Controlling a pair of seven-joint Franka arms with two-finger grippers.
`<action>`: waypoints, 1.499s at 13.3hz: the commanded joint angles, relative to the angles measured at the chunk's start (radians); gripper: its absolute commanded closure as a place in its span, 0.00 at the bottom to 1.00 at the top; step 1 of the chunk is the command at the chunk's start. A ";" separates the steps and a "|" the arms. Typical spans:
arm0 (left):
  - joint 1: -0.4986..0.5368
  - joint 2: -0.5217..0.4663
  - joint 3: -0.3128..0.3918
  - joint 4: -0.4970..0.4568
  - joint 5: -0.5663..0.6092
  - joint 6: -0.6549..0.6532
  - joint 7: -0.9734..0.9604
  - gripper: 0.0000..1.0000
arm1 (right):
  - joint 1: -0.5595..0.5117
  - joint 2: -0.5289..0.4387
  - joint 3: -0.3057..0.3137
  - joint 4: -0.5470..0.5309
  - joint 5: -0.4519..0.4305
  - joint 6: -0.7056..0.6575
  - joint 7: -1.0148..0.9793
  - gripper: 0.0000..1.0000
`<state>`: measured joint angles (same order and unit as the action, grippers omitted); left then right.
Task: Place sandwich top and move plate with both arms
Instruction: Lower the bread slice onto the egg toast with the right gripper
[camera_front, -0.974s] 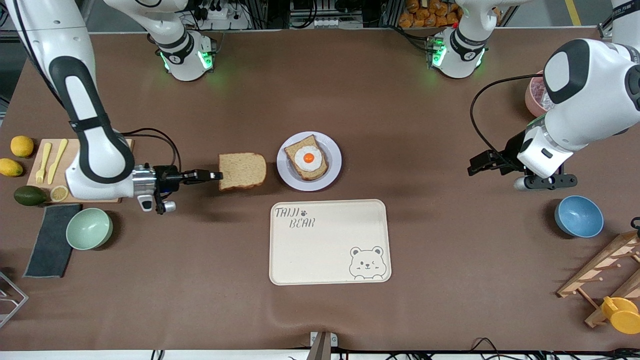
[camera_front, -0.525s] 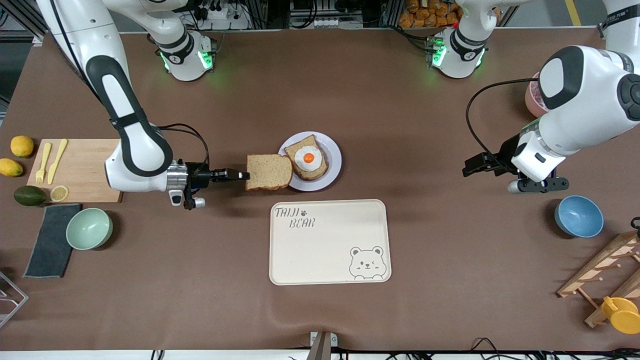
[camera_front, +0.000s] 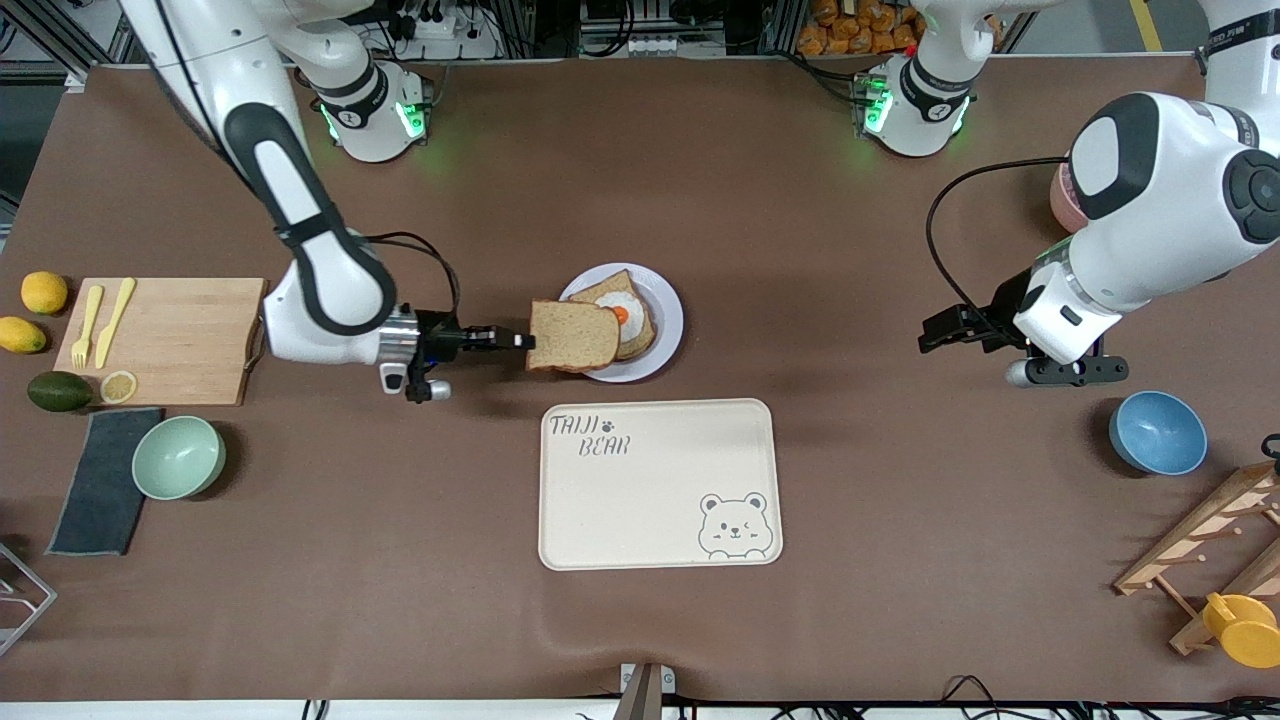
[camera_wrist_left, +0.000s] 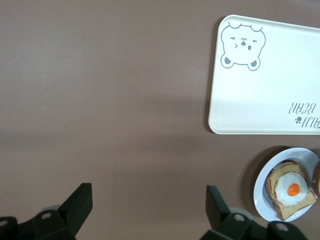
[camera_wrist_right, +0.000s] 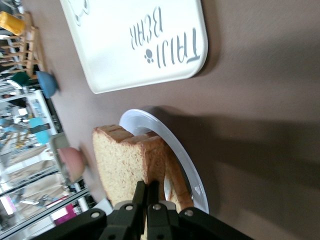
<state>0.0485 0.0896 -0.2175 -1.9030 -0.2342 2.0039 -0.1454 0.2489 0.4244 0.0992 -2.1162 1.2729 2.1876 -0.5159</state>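
My right gripper should go on moving the sandwich top (camera_front: 575, 336) across, as it is flat and partly over the egg (camera_front: 626, 313)-topped bread, until it covers the egg, then let go.
The sandwich top (camera_front: 572, 336), a plain brown bread slice, is held by its edge in my right gripper (camera_front: 520, 340), which is shut on it. The slice hangs flat over the rim of the plate (camera_front: 668, 300) and partly covers the egg-topped bread (camera_front: 630, 312). In the right wrist view the shut right gripper (camera_wrist_right: 148, 187) pinches the sandwich top (camera_wrist_right: 117, 160) above the plate (camera_wrist_right: 182, 160). My left gripper (camera_front: 938, 331) is open over bare table toward the left arm's end. The left wrist view shows the left gripper (camera_wrist_left: 147, 192) holding nothing, with the plate (camera_wrist_left: 261, 185) farther off.
A cream bear-printed tray (camera_front: 660, 484) lies nearer to the front camera than the plate. A cutting board (camera_front: 175, 335) with cutlery, fruit, a green bowl (camera_front: 178, 457) and a dark cloth (camera_front: 100, 480) sit at the right arm's end. A blue bowl (camera_front: 1157, 432) and wooden rack (camera_front: 1210, 545) sit at the left arm's end.
My right gripper has carried the sandwich top from beside the plate to over its rim, now overlapping the egg bread. The left arm has shifted slightly toward the plate, still open.
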 joint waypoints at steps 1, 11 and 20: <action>0.008 -0.014 -0.005 -0.001 -0.007 -0.001 0.004 0.00 | 0.052 -0.047 -0.010 -0.065 0.057 0.040 0.004 1.00; 0.005 -0.034 -0.008 0.027 -0.020 -0.090 -0.043 0.00 | 0.184 -0.061 -0.009 -0.110 0.201 0.156 0.005 1.00; -0.030 0.007 -0.019 0.019 -0.019 -0.083 -0.048 0.00 | 0.214 -0.059 -0.010 -0.119 0.230 0.173 0.007 1.00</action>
<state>0.0349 0.0854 -0.2318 -1.8970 -0.2353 1.9214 -0.1858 0.4451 0.4046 0.0986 -2.1985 1.4723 2.3512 -0.5144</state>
